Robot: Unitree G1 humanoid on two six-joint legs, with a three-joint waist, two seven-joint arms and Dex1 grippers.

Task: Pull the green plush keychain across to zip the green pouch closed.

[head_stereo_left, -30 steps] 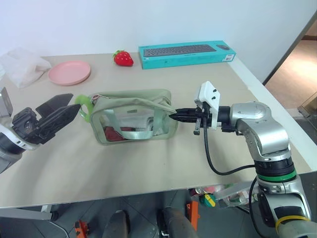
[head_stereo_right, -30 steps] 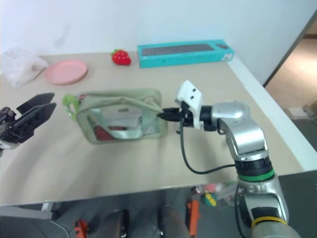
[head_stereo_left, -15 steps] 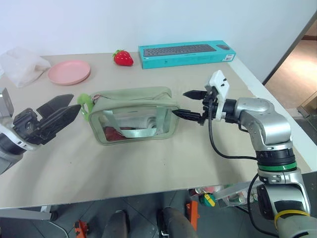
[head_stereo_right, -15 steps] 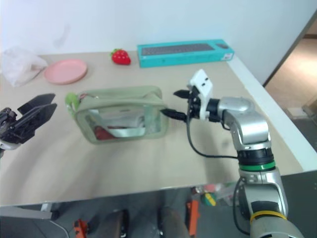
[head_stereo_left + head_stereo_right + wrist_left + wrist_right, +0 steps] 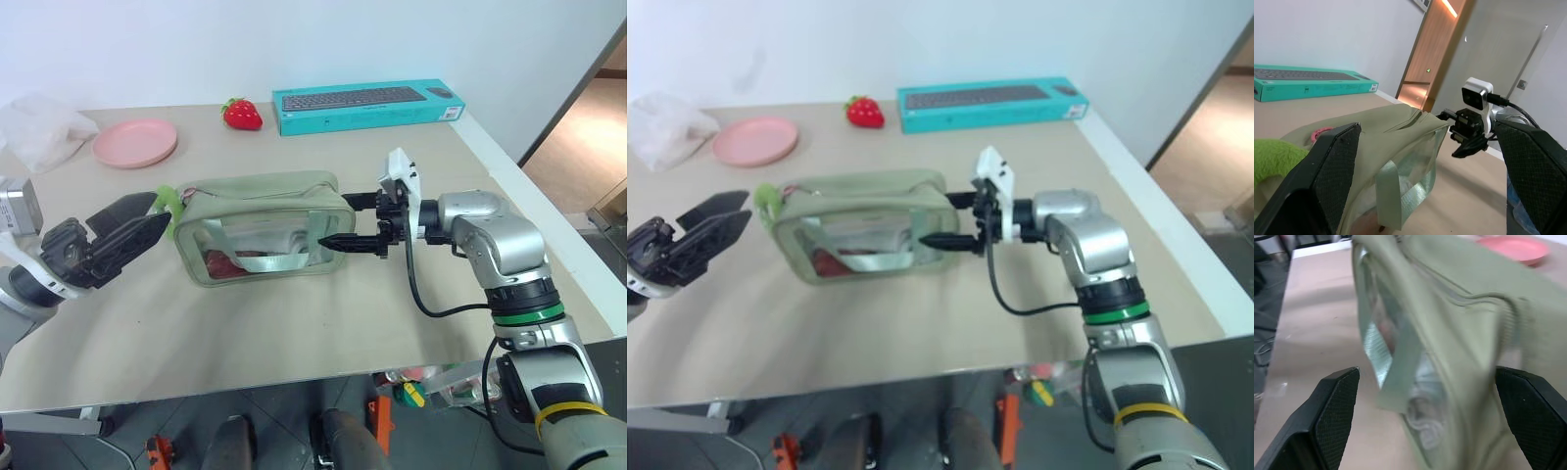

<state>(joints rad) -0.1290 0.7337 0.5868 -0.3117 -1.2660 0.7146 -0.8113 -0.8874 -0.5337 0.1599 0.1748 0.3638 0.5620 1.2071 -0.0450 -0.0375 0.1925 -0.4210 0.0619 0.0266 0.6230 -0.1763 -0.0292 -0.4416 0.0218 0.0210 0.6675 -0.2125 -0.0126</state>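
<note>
My gripper will leave the green plush keychain (image 5: 168, 204) hanging at the pouch's far end when I pull it, because the seam (image 5: 266, 195) runs along the pouch's top to that end.
The green pouch (image 5: 260, 230) stands upright mid-table, clear panel facing me, red items inside. The green plush keychain (image 5: 167, 203) hangs at its left end on a pinkish ring (image 5: 1321, 132). My left gripper (image 5: 137, 221) is open just left of the pouch, and one of its fingers (image 5: 1327, 166) partly covers the keychain (image 5: 1273, 156). My right gripper (image 5: 345, 222) is open at the pouch's right end, one finger on each side of that end; the pouch (image 5: 1449, 308) sits between its fingers (image 5: 1337, 401).
At the back of the table are a pink plate (image 5: 135, 143), a red strawberry toy (image 5: 243, 115), a teal keyboard box (image 5: 367, 106) and a white plastic bag (image 5: 44, 127). The table's right edge (image 5: 534, 196) runs behind my right arm.
My right gripper, shut at the pouch's right end a second ago, has opened, drawn back and come in again around that end. The left gripper has stayed open and moved a little right, toward the pouch.
</note>
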